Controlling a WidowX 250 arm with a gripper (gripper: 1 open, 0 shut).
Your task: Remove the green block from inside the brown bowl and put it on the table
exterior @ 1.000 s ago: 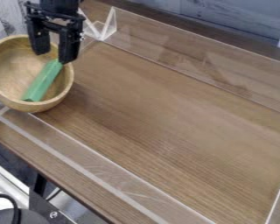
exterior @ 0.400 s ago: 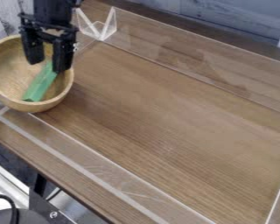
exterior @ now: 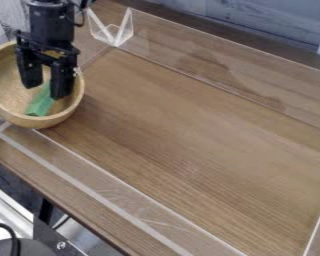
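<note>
I should go on moving into the brown bowl, my gripper's open fingers on either side of the green block's upper end (exterior: 48, 94), and then close on the block (exterior: 40, 105).
The brown bowl (exterior: 8, 95) sits at the table's (exterior: 190, 130) left edge. Inside it lies the green block (exterior: 41, 105), leaning against the right inner wall, its upper part hidden behind my gripper. My gripper (exterior: 47, 82) hangs straight above the bowl, its black fingers (exterior: 65, 83) spread apart on either side of the block's upper end. The jaws stand open and hold nothing.
A clear plastic edging strip (exterior: 123, 205) runs around the tabletop, with a raised clear corner piece (exterior: 113, 30) at the back left. The wood surface stretches to the right of the bowl. The table's front edge drops off at bottom left.
My gripper has moved left and down, from over the bowl's right rim to above the block inside the bowl. The jaws stayed open. The block has not moved.
</note>
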